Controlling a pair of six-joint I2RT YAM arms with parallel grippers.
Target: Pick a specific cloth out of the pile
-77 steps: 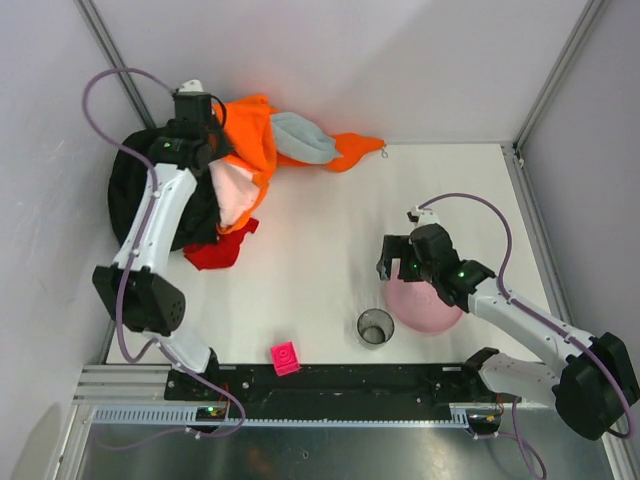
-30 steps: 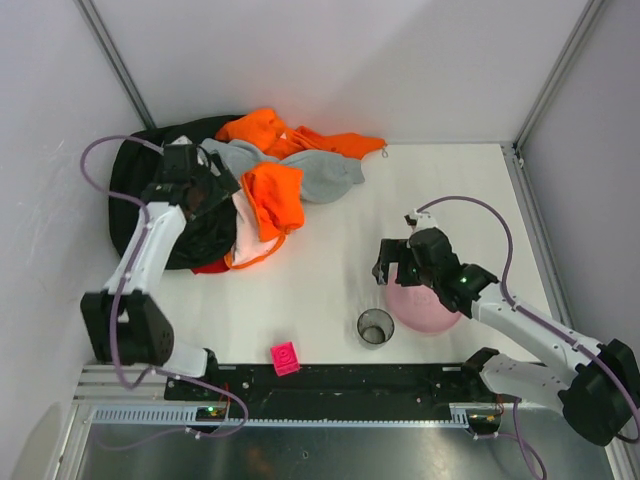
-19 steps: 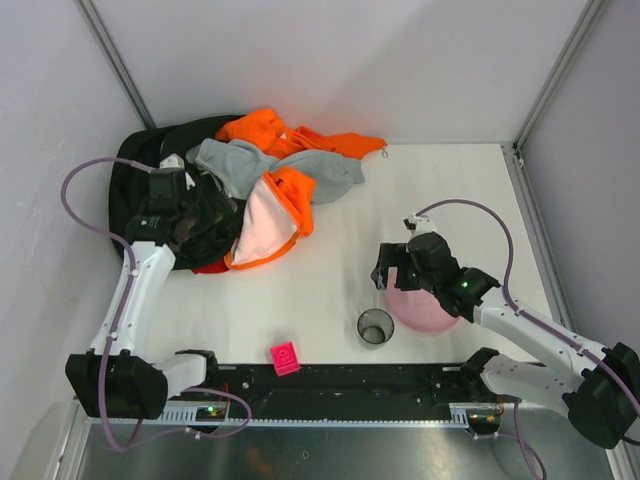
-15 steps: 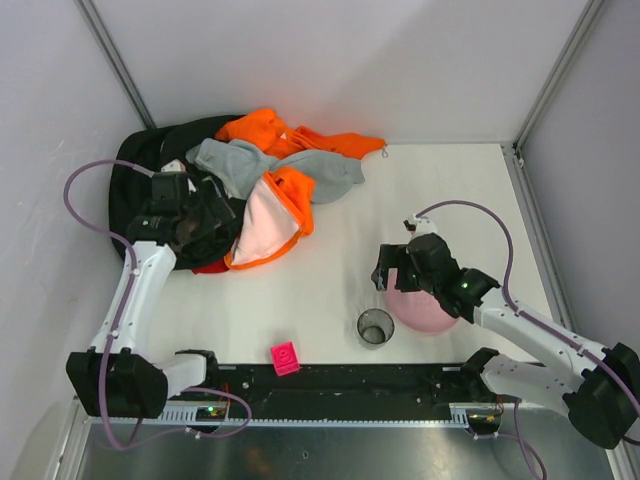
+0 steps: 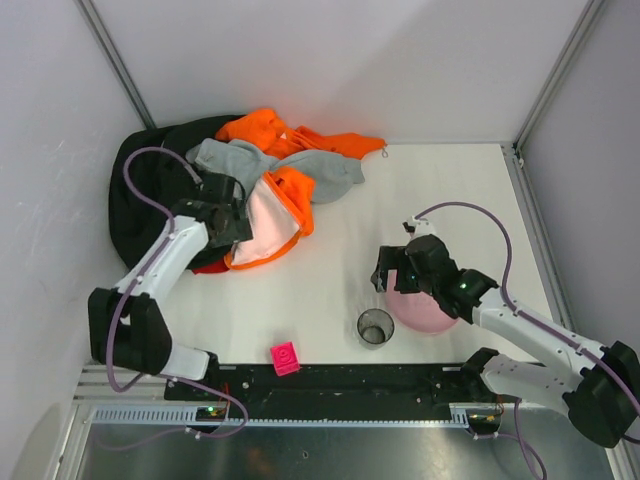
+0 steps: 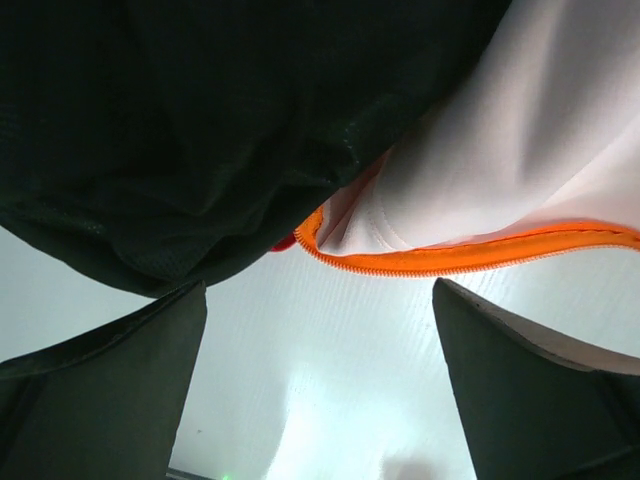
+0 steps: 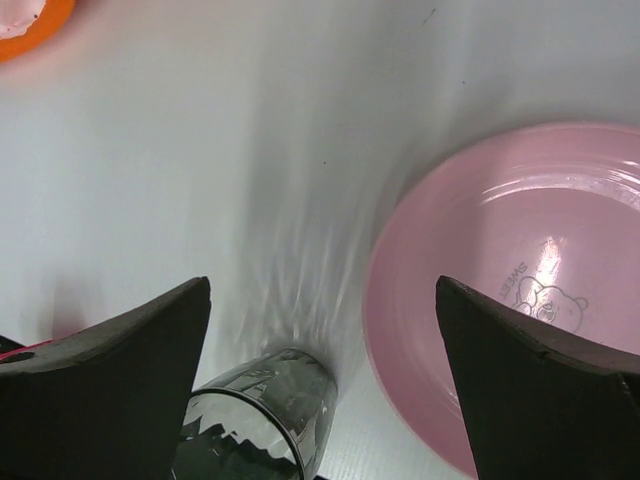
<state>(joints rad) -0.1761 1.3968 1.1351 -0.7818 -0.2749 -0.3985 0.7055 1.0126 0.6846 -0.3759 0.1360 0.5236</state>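
Note:
I see red (image 5: pixel 212 267) sticking out below the black garment's front edge (image 5: pixel 203 258), so I should expect more red cloth hidden underneath when I lift the garment's edge back.
The pile (image 5: pixel 250 170) lies at the back left: a big black garment (image 5: pixel 135 200), grey and bright orange pieces, and a pale pink cloth (image 5: pixel 265 222) with an orange zip edge. Of the red cloth only a sliver (image 5: pixel 212 267) shows under the pile's front edge. In the left wrist view it is a tiny red spot (image 6: pixel 283 243) between the black garment (image 6: pixel 180 130) and the pink cloth (image 6: pixel 500 170). My left gripper (image 5: pixel 232 222) (image 6: pixel 318 290) hangs open over that front edge, holding nothing. My right gripper (image 5: pixel 385 272) (image 7: pixel 322 285) is open and empty, far from the pile.
A pink plate (image 5: pixel 425 310) (image 7: pixel 520 290) lies under the right arm, with a dark glass (image 5: pixel 375 327) (image 7: pixel 260 420) beside it. A small magenta block (image 5: pixel 286 357) sits near the front edge. Walls close in behind and left of the pile.
Garments have settled over the red cloth, which lay more exposed before. My left gripper came down and toward the front from high over the back of the pile to the pink and orange edge. The right arm barely moved.

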